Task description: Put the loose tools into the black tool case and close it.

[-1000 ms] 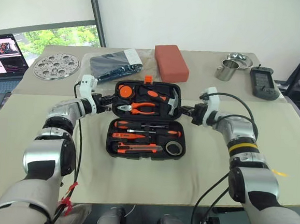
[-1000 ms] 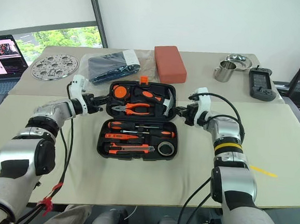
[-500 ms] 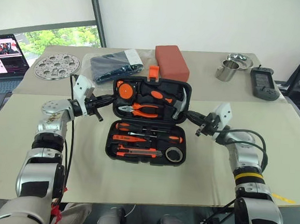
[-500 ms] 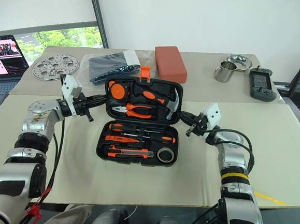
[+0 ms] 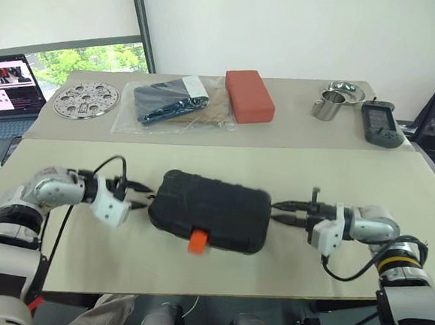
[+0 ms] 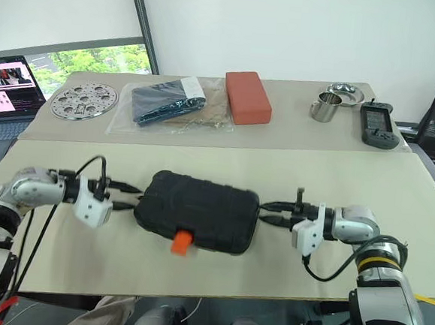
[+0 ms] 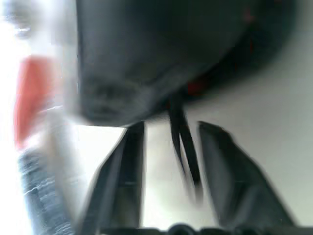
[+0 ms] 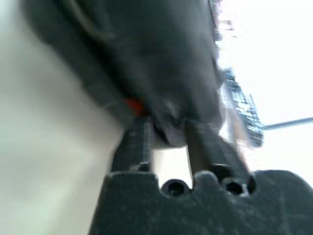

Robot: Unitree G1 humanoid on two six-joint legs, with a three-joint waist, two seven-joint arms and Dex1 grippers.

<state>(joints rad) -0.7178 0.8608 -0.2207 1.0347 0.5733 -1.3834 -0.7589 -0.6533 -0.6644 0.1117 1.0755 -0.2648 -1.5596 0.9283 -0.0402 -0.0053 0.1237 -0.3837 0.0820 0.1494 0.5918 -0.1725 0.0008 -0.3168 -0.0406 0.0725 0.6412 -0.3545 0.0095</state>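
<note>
My right gripper is on the side that the orange latch slants away from. So next my left gripper pushes the case's near corner to turn the latch toward my right gripper before it gets fastened.
The black tool case lies nearly shut on the near table, its lid still slightly ajar and its small orange latch sticking out at the front edge. The loose tools are hidden from view. My left gripper is at the case's left end, open, with its fingertips close to the rounded corner. My right gripper is at the case's right end, also open, fingertips against or just short of the edge. In both wrist views the dark case looms right beyond the spread fingers.
On the far table lie a red-orange block, a dark bundle in a clear bag, a perforated metal disc, a steel cup with a bowl behind it, and a black handheld device. A laptop stands far left.
The case's lid has swung over from standing open to nearly shut. Both grippers came back toward me and lower, rolled over, and their fingers went from shut to open.
</note>
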